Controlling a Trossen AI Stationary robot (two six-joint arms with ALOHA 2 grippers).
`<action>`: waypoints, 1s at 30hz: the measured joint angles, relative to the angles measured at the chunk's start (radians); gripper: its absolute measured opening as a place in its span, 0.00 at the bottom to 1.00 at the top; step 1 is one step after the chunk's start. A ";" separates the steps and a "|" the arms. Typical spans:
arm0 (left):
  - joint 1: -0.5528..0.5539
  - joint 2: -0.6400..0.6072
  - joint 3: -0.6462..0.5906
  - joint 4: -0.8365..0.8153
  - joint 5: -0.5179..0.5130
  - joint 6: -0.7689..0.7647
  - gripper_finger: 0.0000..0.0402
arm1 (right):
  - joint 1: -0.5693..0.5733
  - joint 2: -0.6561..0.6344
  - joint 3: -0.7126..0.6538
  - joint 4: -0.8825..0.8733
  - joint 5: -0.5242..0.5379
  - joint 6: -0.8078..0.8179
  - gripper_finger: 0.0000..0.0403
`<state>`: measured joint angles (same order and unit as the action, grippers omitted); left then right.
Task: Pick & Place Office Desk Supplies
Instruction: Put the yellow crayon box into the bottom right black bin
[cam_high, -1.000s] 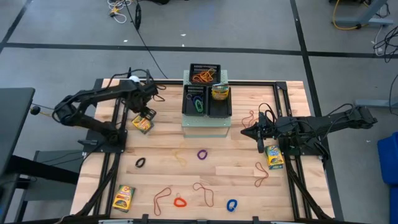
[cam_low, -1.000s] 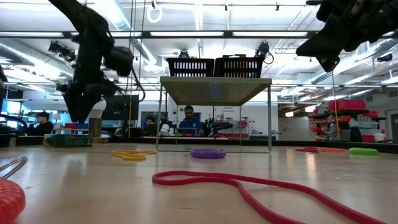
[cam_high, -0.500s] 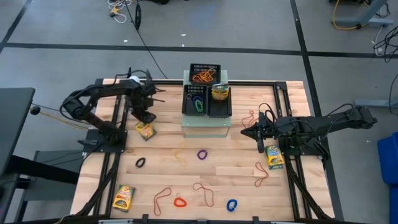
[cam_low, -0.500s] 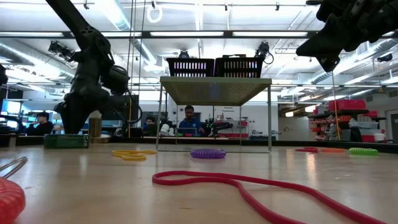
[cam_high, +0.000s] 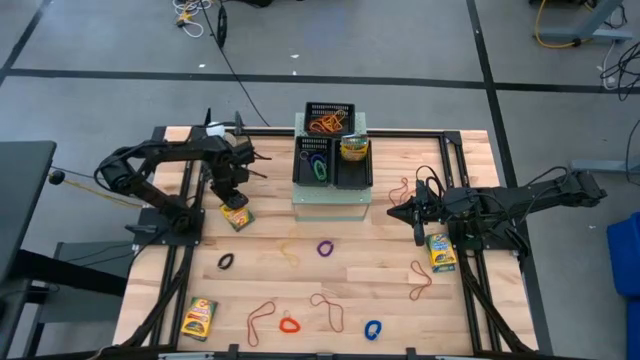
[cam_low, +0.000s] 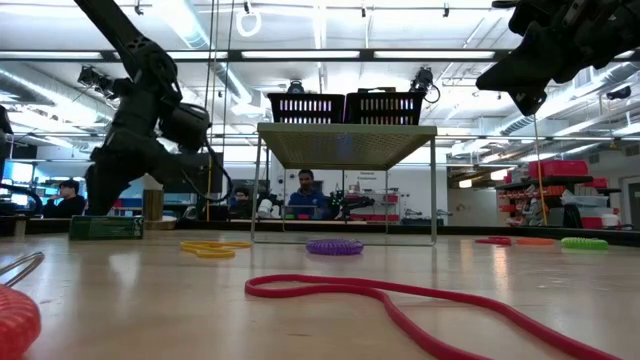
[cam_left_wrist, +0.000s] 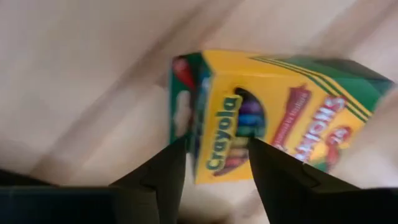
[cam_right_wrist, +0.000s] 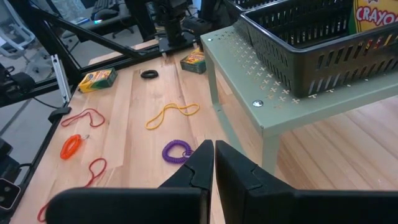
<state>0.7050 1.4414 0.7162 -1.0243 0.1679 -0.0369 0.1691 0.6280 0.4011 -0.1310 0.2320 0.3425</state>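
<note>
My left gripper is leaning low over the crayon box (cam_high: 239, 218), so I should lift my left gripper and make it more upright before it closes on the box's end (cam_left_wrist: 208, 163).
A yellow-green crayon box (cam_left_wrist: 280, 112) lies flat on the wooden table at the far left (cam_high: 240, 218). My left gripper (cam_left_wrist: 217, 144) points down right over it, open, with a finger on either side of one end of the box (cam_low: 105, 228). My right gripper (cam_high: 393, 212) hangs shut and holding nothing above the table, right of the pale-green stand. Two more crayon boxes (cam_high: 440, 252) lie at the near left (cam_high: 199, 317) and under the right arm. Purple (cam_high: 325, 248), black (cam_high: 225, 262), red (cam_high: 289, 324) and blue (cam_high: 372, 329) loops and thin orange bands (cam_high: 262, 318) lie scattered. My left gripper comes at the crayon box from above, its open fingers (cam_left_wrist: 165, 177) astride the narrow side near one end (cam_left_wrist: 227, 140). The box lies flat on the table. I cannot tell whether the fingers touch it.
The pale-green perforated stand (cam_high: 330, 200) at the far middle carries black mesh trays (cam_high: 330, 108) holding orange bands, loops and a crayon box (cam_high: 353, 148). Dark frame rails (cam_high: 180, 260) run along both table sides. People sit in the room beyond.
My left gripper has come down toward the crayon box and rolled at the wrist, its fingers staying open. My right arm has kept still.
</note>
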 joint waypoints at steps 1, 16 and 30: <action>0.006 0.003 0.000 0.008 0.020 0.005 0.47 | 0.000 0.000 0.000 0.000 0.000 0.000 0.06; 0.021 0.005 0.001 0.060 0.127 0.027 0.04 | 0.000 0.000 0.000 0.000 0.000 0.000 0.06; -0.107 -0.171 0.005 -0.066 0.158 -0.067 0.04 | 0.000 0.000 0.000 0.000 0.000 0.000 0.06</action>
<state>0.5976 1.2700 0.7212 -1.0899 0.3263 -0.1040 0.1690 0.6281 0.4011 -0.1310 0.2321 0.3424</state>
